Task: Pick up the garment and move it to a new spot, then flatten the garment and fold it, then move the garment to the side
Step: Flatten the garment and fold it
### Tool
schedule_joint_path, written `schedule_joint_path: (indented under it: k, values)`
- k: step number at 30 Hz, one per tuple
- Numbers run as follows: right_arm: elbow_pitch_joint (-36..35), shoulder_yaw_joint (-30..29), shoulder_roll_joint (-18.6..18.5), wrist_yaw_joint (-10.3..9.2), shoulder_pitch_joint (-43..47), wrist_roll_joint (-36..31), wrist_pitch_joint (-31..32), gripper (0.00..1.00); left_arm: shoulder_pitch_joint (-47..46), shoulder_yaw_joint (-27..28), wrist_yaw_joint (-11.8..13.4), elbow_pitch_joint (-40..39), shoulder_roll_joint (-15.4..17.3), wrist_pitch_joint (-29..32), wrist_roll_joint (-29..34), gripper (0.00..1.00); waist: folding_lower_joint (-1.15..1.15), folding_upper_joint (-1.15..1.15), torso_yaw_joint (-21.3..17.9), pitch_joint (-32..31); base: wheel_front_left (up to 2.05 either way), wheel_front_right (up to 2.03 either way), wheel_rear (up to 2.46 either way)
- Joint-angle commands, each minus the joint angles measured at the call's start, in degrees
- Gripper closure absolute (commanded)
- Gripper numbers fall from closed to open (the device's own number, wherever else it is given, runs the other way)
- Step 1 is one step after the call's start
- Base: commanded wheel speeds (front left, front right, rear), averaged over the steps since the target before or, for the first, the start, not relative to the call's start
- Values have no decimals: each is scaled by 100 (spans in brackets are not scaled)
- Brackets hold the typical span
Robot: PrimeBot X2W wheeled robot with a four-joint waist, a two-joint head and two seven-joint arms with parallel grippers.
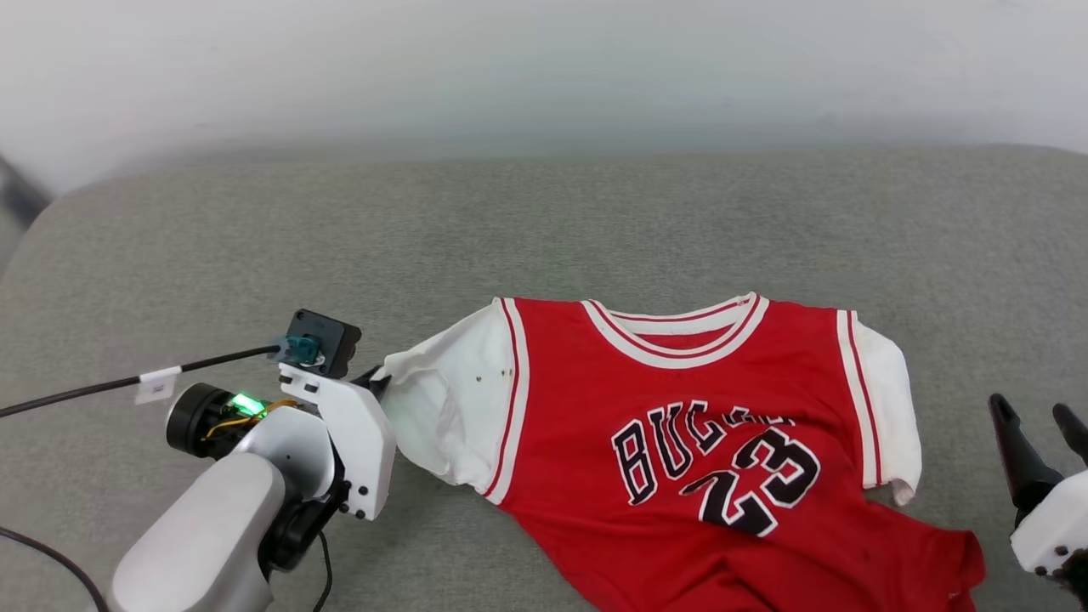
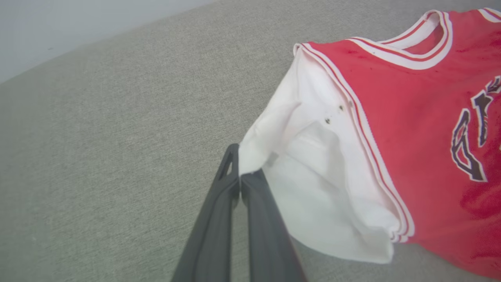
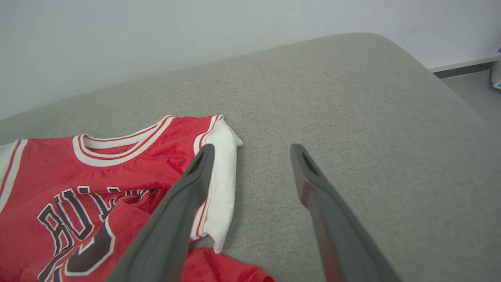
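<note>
I expect the garment to flip to its plain red back when I swing it by both sleeves, since the black lettering faces up below the garment's collar.
The garment is a red jersey with white sleeves and black lettering, lying front-up on the grey cushion, its lower part rumpled. My left gripper sits at the tip of the left white sleeve. In the left wrist view its fingers are shut on the corner of that sleeve. My right gripper stands open at the lower right, just off the garment's right sleeve. In the right wrist view its fingers are spread, the left one over the white sleeve, nothing between them.
The grey fabric cushion stretches wide behind and to the left of the garment. A pale wall rises behind it. In the right wrist view the cushion's rounded right end drops off to the floor.
</note>
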Motion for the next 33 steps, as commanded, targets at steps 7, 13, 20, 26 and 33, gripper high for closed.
schedule_joint_path:
  k: [7,13,20,26,33]
  values:
    - [1284,69,-584,-4,-972,493,1863,0,75,233,291,-640,126,-317,40,100,0,0,398,83,0,0,0]
    - [1836,198,-767,-4,-1655,649,2472,0,-55,275,349,-936,127,-391,88,100,0,0,625,375,0,0,0]
    - [2383,440,-883,-4,-2340,579,2985,0,-254,261,376,-1128,43,-471,155,100,0,0,829,844,0,0,0]
    - [2958,532,-659,-4,-2423,521,3359,0,-359,225,366,-1108,-68,-585,186,100,0,0,865,1038,0,0,0]
    - [3198,807,-487,-2,-2415,715,3619,100,-369,201,326,-1049,-89,-659,163,100,0,0,822,1072,0,0,0]
